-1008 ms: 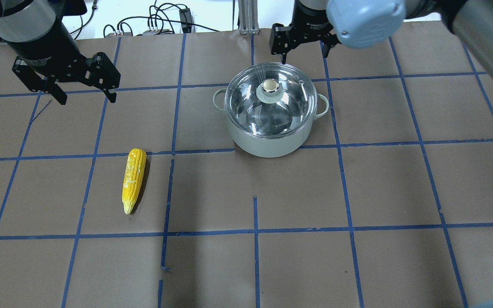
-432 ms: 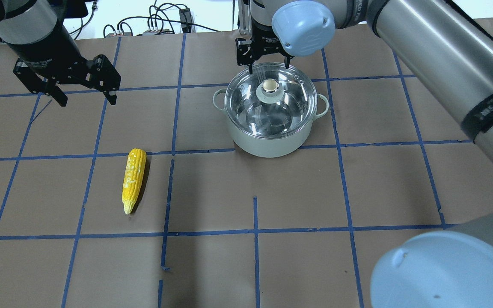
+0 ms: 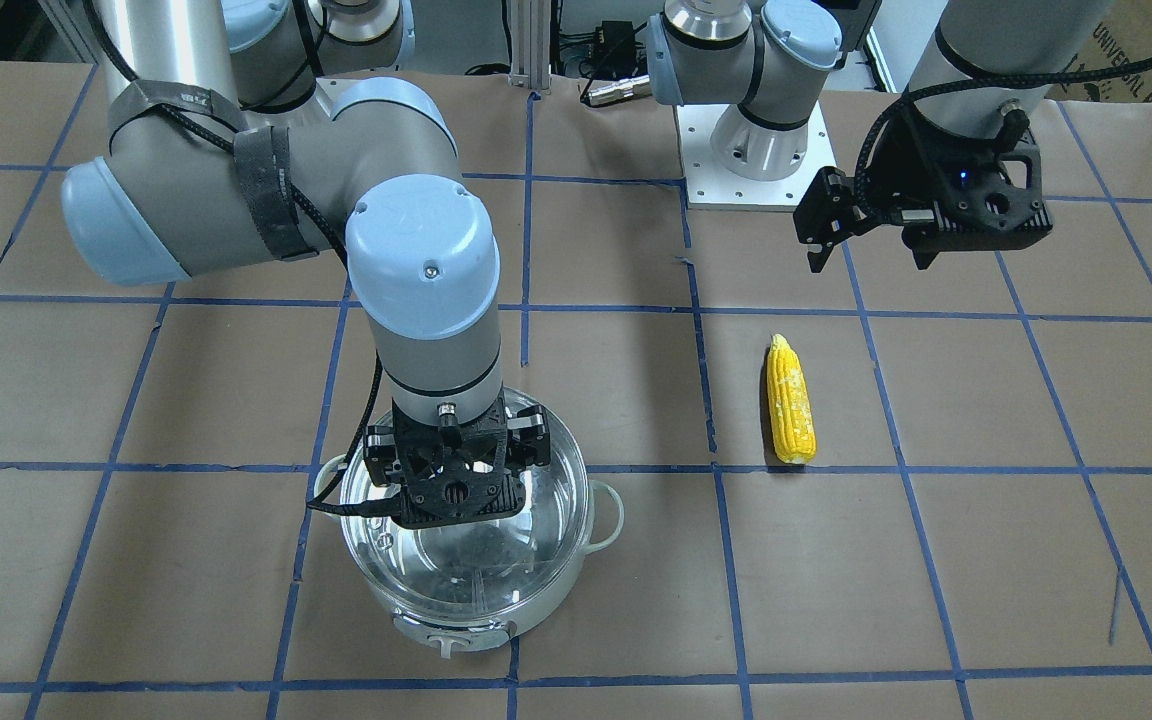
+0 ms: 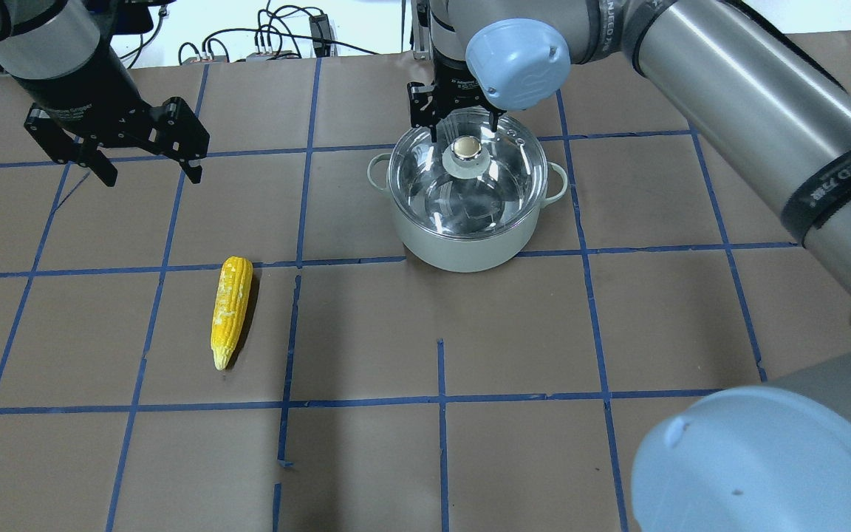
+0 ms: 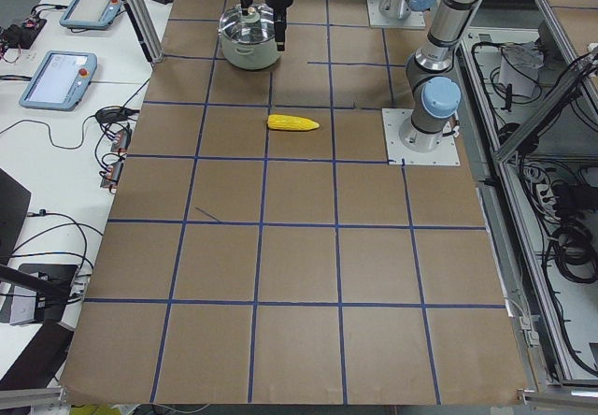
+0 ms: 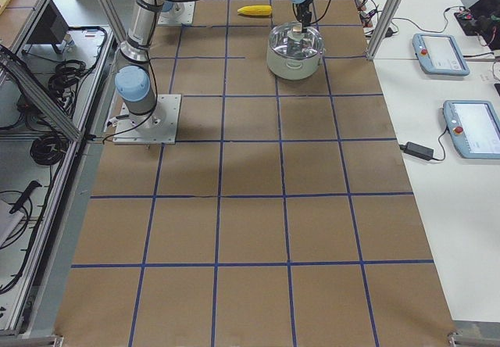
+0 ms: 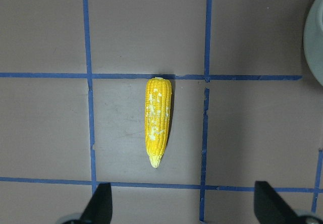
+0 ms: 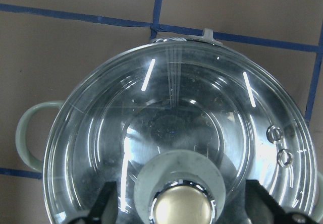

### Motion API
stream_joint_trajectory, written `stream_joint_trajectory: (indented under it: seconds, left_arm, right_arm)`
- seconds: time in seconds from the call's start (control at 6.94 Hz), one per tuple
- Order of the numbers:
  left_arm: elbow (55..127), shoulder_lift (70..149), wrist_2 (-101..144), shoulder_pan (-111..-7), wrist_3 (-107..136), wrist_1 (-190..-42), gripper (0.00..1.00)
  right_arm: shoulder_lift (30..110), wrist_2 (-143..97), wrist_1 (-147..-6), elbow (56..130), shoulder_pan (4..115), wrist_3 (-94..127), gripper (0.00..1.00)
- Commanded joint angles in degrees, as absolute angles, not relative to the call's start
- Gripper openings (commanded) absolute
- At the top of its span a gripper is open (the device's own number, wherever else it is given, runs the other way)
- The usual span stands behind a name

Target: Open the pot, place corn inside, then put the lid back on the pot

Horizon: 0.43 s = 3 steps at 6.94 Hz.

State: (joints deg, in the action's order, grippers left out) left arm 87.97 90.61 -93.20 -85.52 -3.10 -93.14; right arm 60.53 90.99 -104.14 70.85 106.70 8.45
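Observation:
The shiny steel bottom point(image 8: 176, 125) is easy to see through the glass lid. I should expect an empty pot point(image 3: 482, 620) when I pick the lid up by its knob.
The pot point(image 4: 462, 247) stands on the table with the glass lid point(image 4: 481, 199) on it, also in the front view point(image 3: 456, 575). My right gripper point(image 4: 464, 131) is open just above the lid. In the right wrist view its fingers point(image 8: 103, 204) stand apart on either side of the metal-topped knob point(image 8: 184, 209) without touching it. The yellow corn point(image 4: 230, 310) lies flat on the table to the pot's left, tapered end toward me, and it also shows in the left wrist view point(image 7: 157, 123). My left gripper point(image 4: 151, 177) is open and empty, high above the table, roughly over the corn.
Brown paper with a blue tape grid covers the table. Cables point(image 4: 270, 41) lie along the far edge. The left arm's base plate point(image 3: 751, 170) sits at the robot's side. Tablets point(image 5: 61, 69) lie on a side table.
My right arm has swung left from beyond the pot's right side to over the lid, its fingers now astride the knob. The left gripper, corn and pot have not moved.

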Motion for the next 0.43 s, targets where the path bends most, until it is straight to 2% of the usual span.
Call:
stream_joint_trajectory:
  seconds: [0.0, 0.29]
  left_arm:
    - [90.9, 90.5, -93.4, -85.2, -4.1, -92.9, 1.00]
    - [91.8, 91.2, -93.1, -85.2, -5.3, -92.5, 1.00]
  right_arm:
    - [60.6, 91.1, -106.2, 72.9, 106.7, 8.3, 0.87]
    - [60.7, 91.1, -107.1, 73.8, 106.7, 8.3, 0.85]
